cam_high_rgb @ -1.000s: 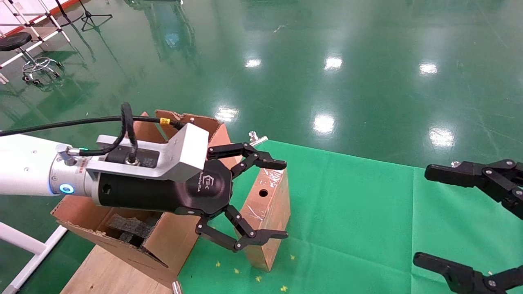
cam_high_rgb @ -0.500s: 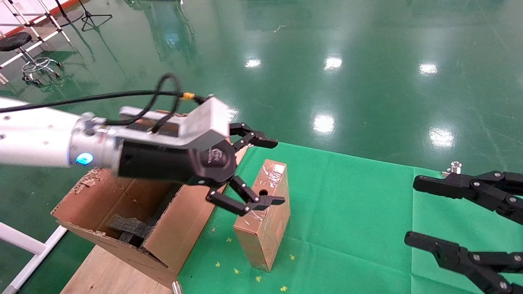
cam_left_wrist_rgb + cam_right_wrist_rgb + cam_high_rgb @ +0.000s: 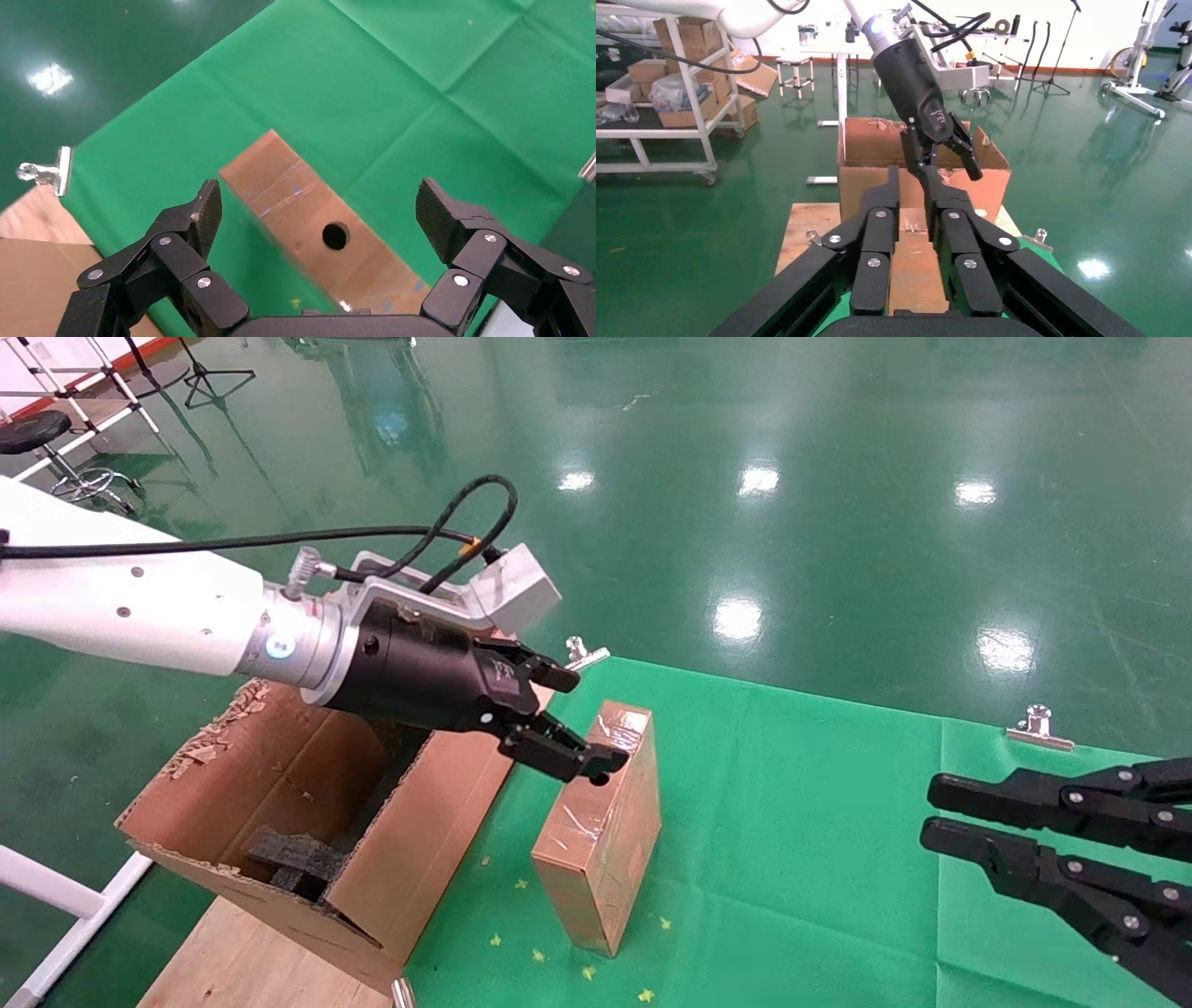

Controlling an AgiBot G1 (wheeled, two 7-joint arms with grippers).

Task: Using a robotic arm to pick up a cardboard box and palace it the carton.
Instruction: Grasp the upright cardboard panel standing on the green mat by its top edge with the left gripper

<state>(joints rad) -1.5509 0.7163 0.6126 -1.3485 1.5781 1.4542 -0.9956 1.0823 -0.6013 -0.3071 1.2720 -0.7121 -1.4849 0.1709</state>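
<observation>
The narrow top of the small cardboard box (image 3: 578, 820) is between my left gripper's open fingers. I keep going down until the fingers are on either side of its long sides (image 3: 629, 842), then close them.
The small cardboard box (image 3: 601, 831) stands on its long narrow side on the green cloth (image 3: 819, 822), taped, with the round hole in its upper face. My left gripper (image 3: 577, 724) is open and empty, just above the box's far end. In the left wrist view the box (image 3: 295, 203) lies slantwise between the spread fingers (image 3: 207, 210), not touched. The carton (image 3: 279, 775) with black foam inside stands left of the box. My right gripper (image 3: 931, 814) hovers at the right, fingers drawn nearly together, holding nothing. The right wrist view shows the box (image 3: 912, 274), carton (image 3: 877, 140) and left gripper (image 3: 951, 151).
Metal clips (image 3: 587, 654) (image 3: 1038, 727) pin the cloth's far edge. The carton rests on a wooden board (image 3: 233, 952) beside a white frame tube (image 3: 56, 896). A stool (image 3: 37, 430) and stands are far off on the glossy green floor.
My left gripper rose, turned and swung over the box's top end, its jaws as wide open as before. My right gripper closed from wide open to nearly together. The box has not moved.
</observation>
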